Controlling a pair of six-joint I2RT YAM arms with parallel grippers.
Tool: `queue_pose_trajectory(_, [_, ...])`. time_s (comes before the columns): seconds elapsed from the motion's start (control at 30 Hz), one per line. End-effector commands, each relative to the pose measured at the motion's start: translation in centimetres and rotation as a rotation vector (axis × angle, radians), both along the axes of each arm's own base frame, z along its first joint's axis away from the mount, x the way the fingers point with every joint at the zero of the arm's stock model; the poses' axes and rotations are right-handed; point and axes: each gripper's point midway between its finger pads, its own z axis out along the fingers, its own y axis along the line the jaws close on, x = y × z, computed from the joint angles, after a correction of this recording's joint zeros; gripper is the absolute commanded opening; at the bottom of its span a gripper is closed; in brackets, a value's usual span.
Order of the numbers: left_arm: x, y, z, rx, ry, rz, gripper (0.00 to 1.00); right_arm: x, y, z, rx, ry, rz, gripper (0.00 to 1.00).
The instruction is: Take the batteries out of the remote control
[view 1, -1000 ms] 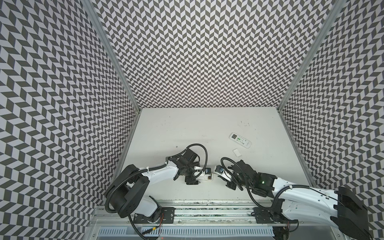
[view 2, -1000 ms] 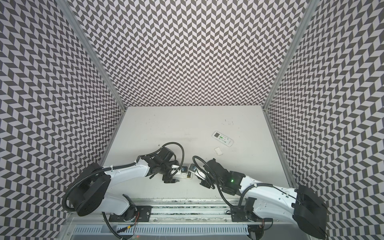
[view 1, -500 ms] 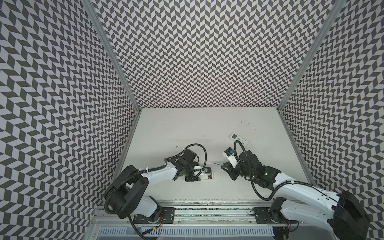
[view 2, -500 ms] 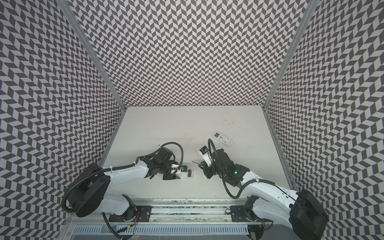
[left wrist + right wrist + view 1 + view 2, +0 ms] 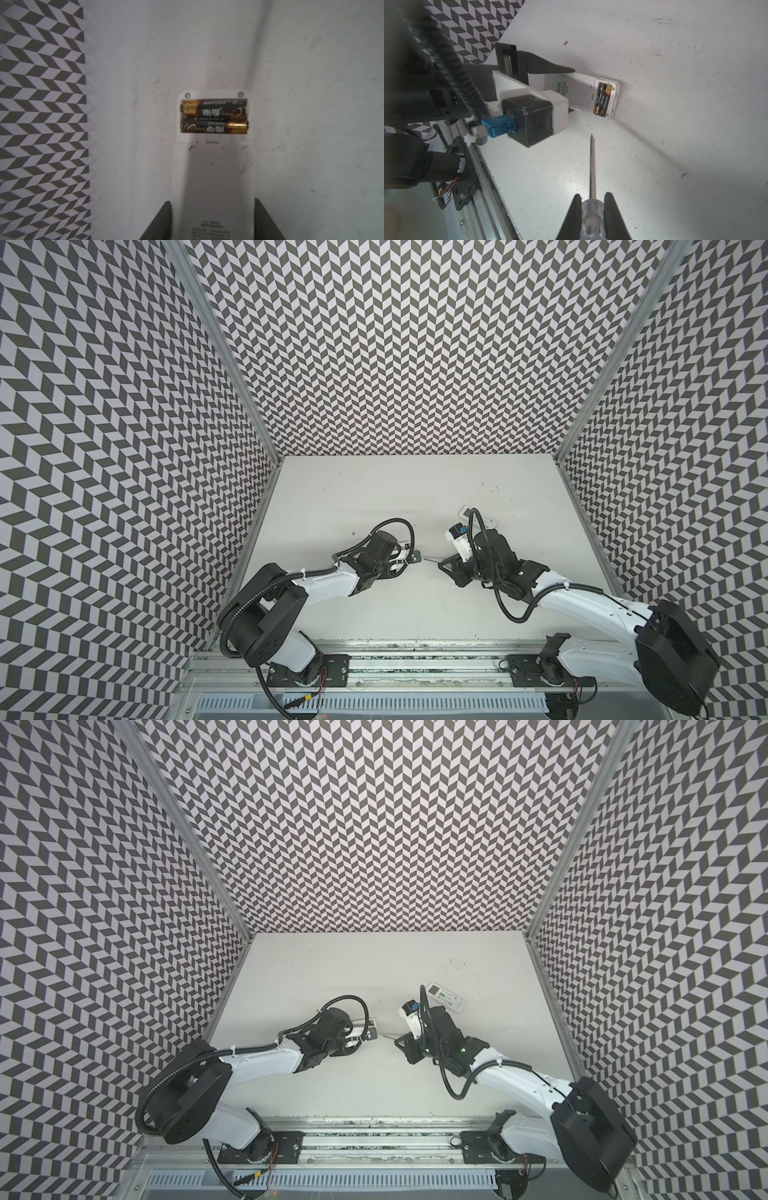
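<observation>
The robot's left gripper should keep the remote still while its right gripper pries up the battery [image 5: 214, 108] by the screws, because the screwdriver tip [image 5: 592, 136] ends short of the bay.
My left gripper [image 5: 213, 202] is shut on the white remote control [image 5: 213, 166], one finger on each long side, its back facing the wrist camera. The battery bay at the remote's far end lies uncovered, and two black batteries [image 5: 214, 109] with gold ends lie side by side in it. The right wrist view shows a green sticker on the remote's [image 5: 579, 89] back and the batteries [image 5: 603, 99]. My right gripper [image 5: 593, 196] is shut on a clear-handled screwdriver [image 5: 592, 166]. Its tip points toward the bay and stops short of it. In both top views the grippers [image 5: 401, 568] [image 5: 446, 572] face each other mid-table.
A second white remote [image 5: 446, 997] with a screen and green buttons lies on the table behind my right arm. Chevron-patterned walls close in the left, back and right sides. A metal rail [image 5: 415, 649] runs along the front edge.
My right arm has pulled the screwdriver away from the remote, toward the back right. My left gripper, with the remote in it, has moved a little toward the back.
</observation>
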Motion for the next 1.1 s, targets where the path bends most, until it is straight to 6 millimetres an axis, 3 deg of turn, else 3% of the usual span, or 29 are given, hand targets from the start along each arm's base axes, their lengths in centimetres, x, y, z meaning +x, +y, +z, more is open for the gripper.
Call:
queue_pose_trajectory(0.0, [2.4,1.5,2.7,0.029,-0.172,0.105,0.0,1.8,2.0,2.7,0.096,-0.061,0.016,0.0])
queue_pose_trajectory(0.3, [2.0,1.7,2.9,-0.005,-0.159,0.115,0.0,3.9,5.5,3.2,0.186,-0.06,0.075,0.0])
queue_pose_trajectory(0.67, [1.9,1.4,3.0,-0.017,-0.146,0.107,0.0,6.3,7.9,1.2,0.212,-0.023,0.048,0.0])
queue_pose_trajectory(1.07, [1.8,1.5,2.9,-0.02,-0.145,0.105,0.0,7.5,6.4,-1.2,0.098,-0.026,-0.043,0.0])
